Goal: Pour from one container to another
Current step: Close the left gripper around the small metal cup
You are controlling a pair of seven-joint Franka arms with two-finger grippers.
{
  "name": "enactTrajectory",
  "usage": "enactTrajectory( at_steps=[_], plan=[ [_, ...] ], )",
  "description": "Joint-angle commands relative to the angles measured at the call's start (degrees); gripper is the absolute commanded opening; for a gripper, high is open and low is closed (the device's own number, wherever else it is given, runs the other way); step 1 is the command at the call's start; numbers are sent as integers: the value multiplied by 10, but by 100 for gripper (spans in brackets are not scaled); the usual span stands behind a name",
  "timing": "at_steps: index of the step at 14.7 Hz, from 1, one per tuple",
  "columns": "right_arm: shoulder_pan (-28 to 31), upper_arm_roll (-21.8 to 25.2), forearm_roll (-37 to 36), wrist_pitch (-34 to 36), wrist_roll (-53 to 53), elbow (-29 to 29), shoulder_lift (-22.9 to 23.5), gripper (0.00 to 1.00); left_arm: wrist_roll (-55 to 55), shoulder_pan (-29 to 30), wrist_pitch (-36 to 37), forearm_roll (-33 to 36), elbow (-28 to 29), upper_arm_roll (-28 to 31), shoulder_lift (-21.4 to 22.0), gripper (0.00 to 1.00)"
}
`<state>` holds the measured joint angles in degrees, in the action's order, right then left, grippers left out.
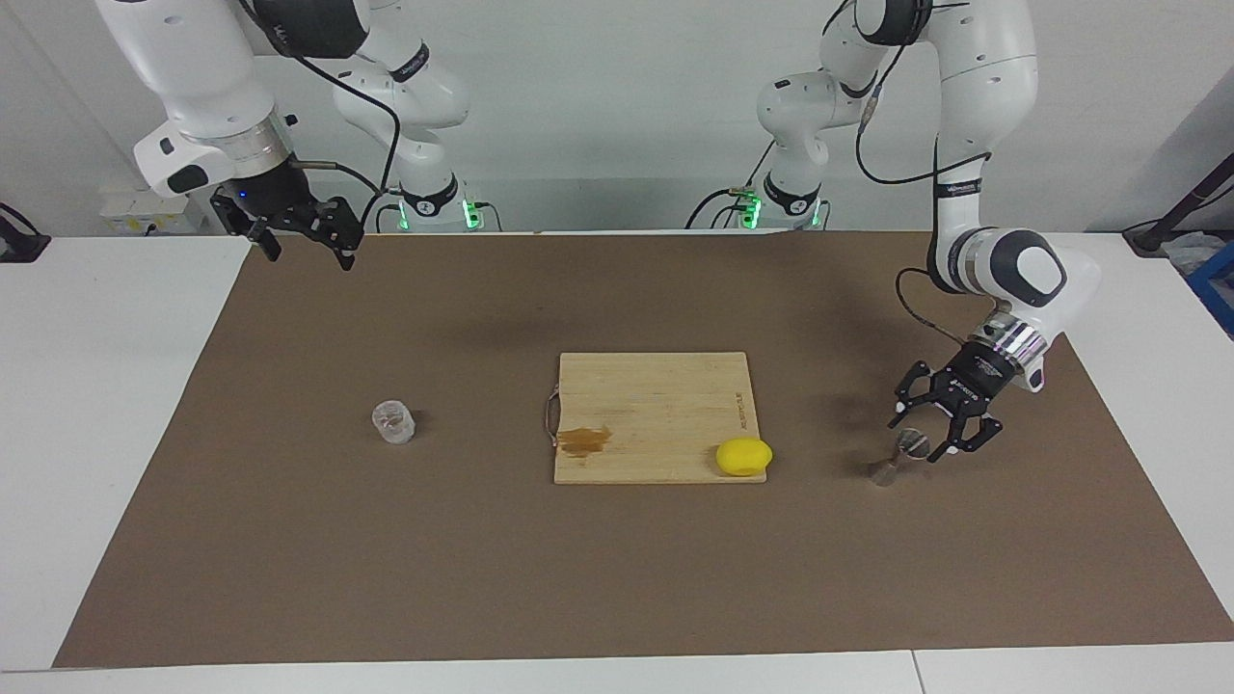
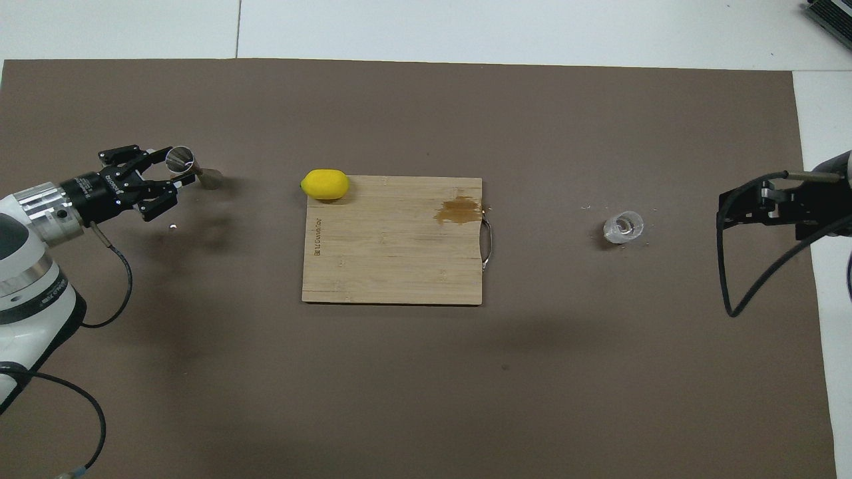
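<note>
Small drops are scattered on the brown mat next to the clear ribbed cup [image 2: 623, 227], so I should expect more drops hidden under the cup when I lift it.
The clear ribbed cup [image 1: 393, 421] stands alone on the brown mat toward the right arm's end of the table; it also shows in the overhead view [image 2: 624, 227]. The silver hourglass jigger [image 1: 897, 459] is on the mat toward the left arm's end and looks tilted; it also shows in the overhead view [image 2: 193, 169]. My left gripper [image 1: 916, 436] is low and open, with its fingers on either side of the jigger's upper cone [image 2: 166, 178]. I cannot tell whether they touch it. My right gripper [image 1: 308, 253] is open and empty, and waits raised over the mat's edge by its base [image 2: 725, 209].
A wooden cutting board [image 1: 656, 386] lies mid-table with a brown stain [image 1: 584, 440] and a metal handle at the end toward the cup. A yellow lemon [image 1: 743, 456] sits on the board's corner toward the jigger [image 2: 325, 184]. The brown mat [image 1: 617, 578] covers the table.
</note>
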<state>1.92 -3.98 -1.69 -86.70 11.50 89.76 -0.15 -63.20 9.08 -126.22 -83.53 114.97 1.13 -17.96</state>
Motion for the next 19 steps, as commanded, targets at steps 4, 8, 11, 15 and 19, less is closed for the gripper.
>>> enactTrajectory(
  at_steps=[4, 8, 11, 15, 19],
  plan=[
    [1, -2, -10, -15, 7, 13, -10, 99, 13, -6, -14, -22, 8, 0, 2, 65],
    [1, -3, -10, -19, 8, 13, -10, 99, 13, -8, -16, -22, 8, 0, 2, 63],
    [1, -2, -10, -19, 8, 13, -10, 99, 13, -8, -16, -22, 8, 0, 2, 26],
    [1, -3, -10, -19, 7, 13, -10, 99, 56, -8, -3, -12, -3, 0, 2, 0],
    [1, -2, -10, -19, 7, 14, -10, 99, 32, -9, 89, -12, -28, -6, 6, 0]
  ],
)
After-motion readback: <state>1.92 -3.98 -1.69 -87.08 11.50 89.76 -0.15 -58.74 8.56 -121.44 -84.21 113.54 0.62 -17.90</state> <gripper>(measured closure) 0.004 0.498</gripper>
